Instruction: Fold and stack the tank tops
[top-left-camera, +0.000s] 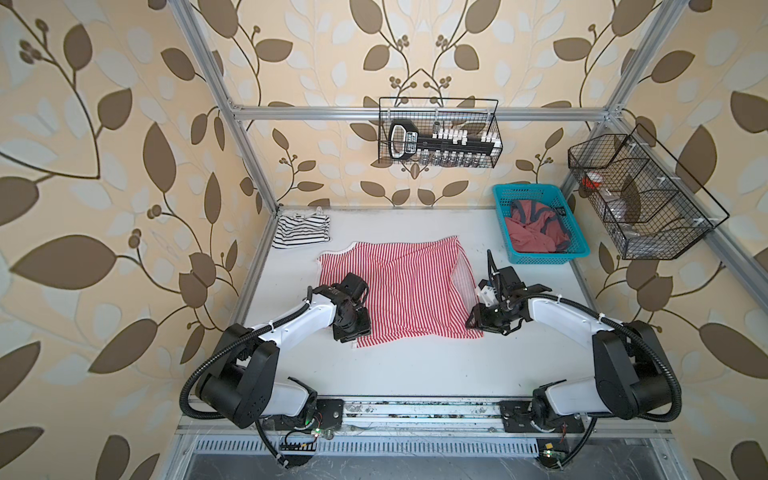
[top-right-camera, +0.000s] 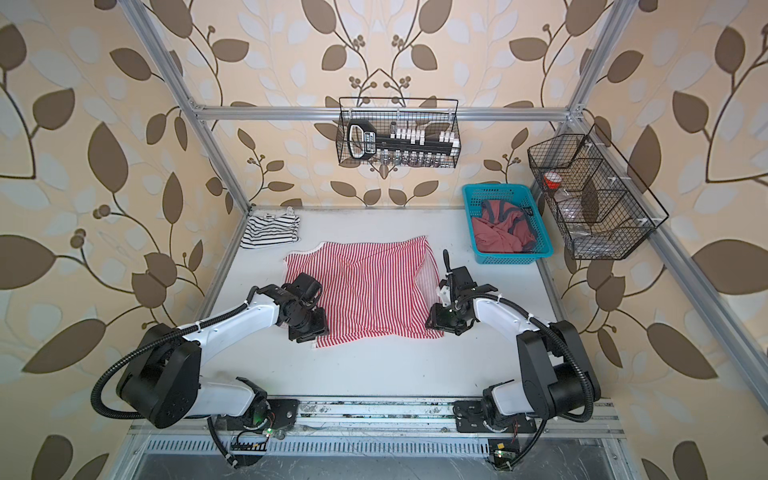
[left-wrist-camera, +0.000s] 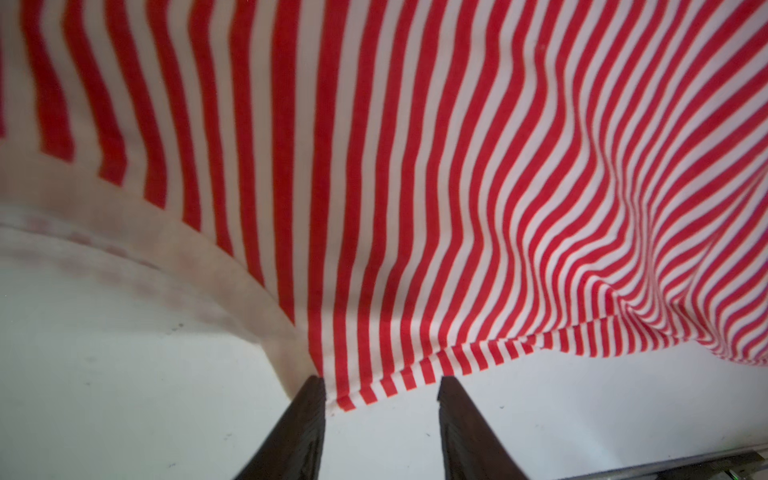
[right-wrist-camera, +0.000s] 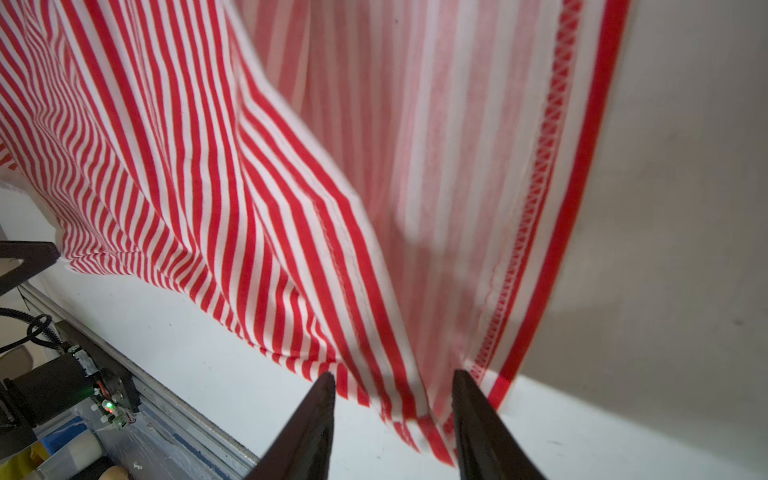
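Note:
My right gripper should pull the near hem corner (top-left-camera: 475, 334) out flat before folding, because the red-striped tank top's upper layer is bunched away from its paler inside edge (top-left-camera: 463, 281).
The red-striped tank top (top-left-camera: 407, 282) (top-right-camera: 370, 282) lies spread and wrinkled on the middle of the white table, its right side folded back so the paler inside shows. My left gripper (top-left-camera: 351, 332) (left-wrist-camera: 382, 382) points down at its near left corner. The jaws are open, and the cloth corner (left-wrist-camera: 353, 399) lies on the table between the fingers. My right gripper (top-left-camera: 476, 322) (right-wrist-camera: 393, 374) stands open over the near right corner, with the hem (right-wrist-camera: 540, 266) running down between its fingers. The black-striped tank top (top-left-camera: 302, 230) (top-right-camera: 270, 232) lies folded in the far left corner.
A teal basket (top-left-camera: 548, 257) holding pinkish-red cloth stands at the back right of the table. A wire basket (top-left-camera: 438, 133) hangs on the back rail and another (top-left-camera: 640, 195) on the right rail. Aluminium frame posts border the table.

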